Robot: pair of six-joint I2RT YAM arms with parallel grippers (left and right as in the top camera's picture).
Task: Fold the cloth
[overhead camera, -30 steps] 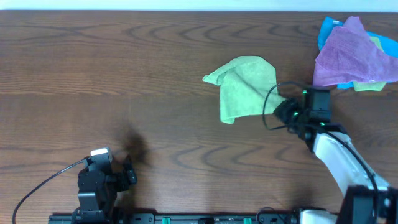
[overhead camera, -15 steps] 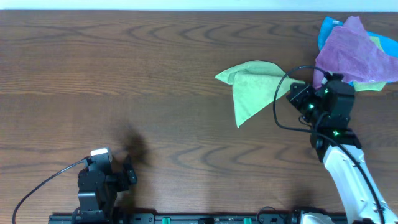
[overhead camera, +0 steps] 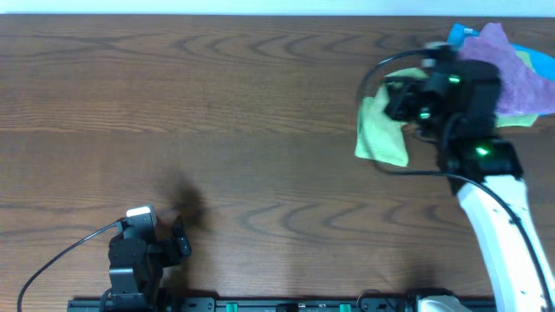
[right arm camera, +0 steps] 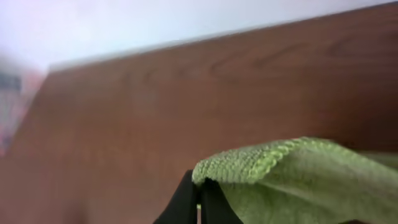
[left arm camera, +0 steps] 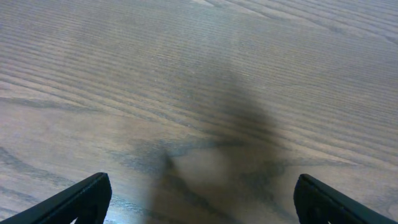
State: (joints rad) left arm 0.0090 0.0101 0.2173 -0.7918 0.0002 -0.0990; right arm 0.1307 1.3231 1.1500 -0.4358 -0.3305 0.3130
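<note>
I can see that the lime-green cloth hangs bunched (overhead camera: 384,130) by its edge, far from my left gripper, so my right gripper should pull it toward the middle (overhead camera: 349,143) and put it down.
The lime-green cloth (overhead camera: 381,137) hangs bunched below my right gripper (overhead camera: 401,102) at the far right of the table, lifted off the wood. In the right wrist view the black fingers (right arm camera: 199,198) are pinched shut on a stitched edge of the cloth (right arm camera: 292,177), which drapes away to the right. My left gripper (overhead camera: 178,241) rests near the front left edge. In the left wrist view its two fingertips (left arm camera: 84,198) stand far apart over bare wood, holding nothing.
A purple cloth (overhead camera: 512,65) lies over a blue cloth (overhead camera: 458,36) at the far right corner, right behind my right arm. A black cable (overhead camera: 52,260) loops by the left arm's base. The wooden table (overhead camera: 217,113) stretches left.
My right gripper has lifted the green cloth off the table and carried it right and toward the far edge; the cloth went from spread out to hanging bunched. The left arm has not moved.
</note>
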